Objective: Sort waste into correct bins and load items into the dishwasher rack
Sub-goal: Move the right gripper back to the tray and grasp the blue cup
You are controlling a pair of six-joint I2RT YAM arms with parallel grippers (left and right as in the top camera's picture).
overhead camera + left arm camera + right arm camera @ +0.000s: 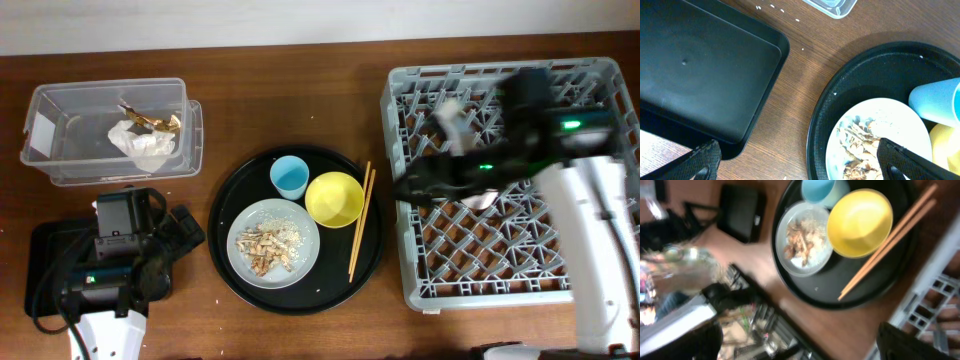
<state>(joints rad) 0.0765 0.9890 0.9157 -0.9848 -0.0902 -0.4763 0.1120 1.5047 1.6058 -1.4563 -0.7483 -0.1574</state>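
Note:
The blue cup stands empty with its rim open upward (290, 169). My open right gripper should keep moving toward it until the fingers straddle the cup's side (280, 183).
On the round black tray (222, 215) stand a blue cup (290, 177) and a yellow bowl (334, 198). Beside them are a grey plate (295, 226) with food scraps (265, 248) and the chopsticks (360, 222). The wrapper (145, 145) and a gold scrap (155, 123) lie in the clear box (60, 100). My left gripper (802, 167) hangs open between the shallow black tray (700, 65) and the plate (890, 117). My right gripper (800, 350) is open and empty over the grey rack's (400, 100) left side. A pale pinkish thing (481, 199) lies in the rack under that arm, blurred.
The right arm (590, 230) reaches across the rack from the lower right. The left arm (110, 270) covers much of the shallow black tray (45, 250). White crumbs (771, 7) dot the wooden table near the clear box's corner (832, 6).

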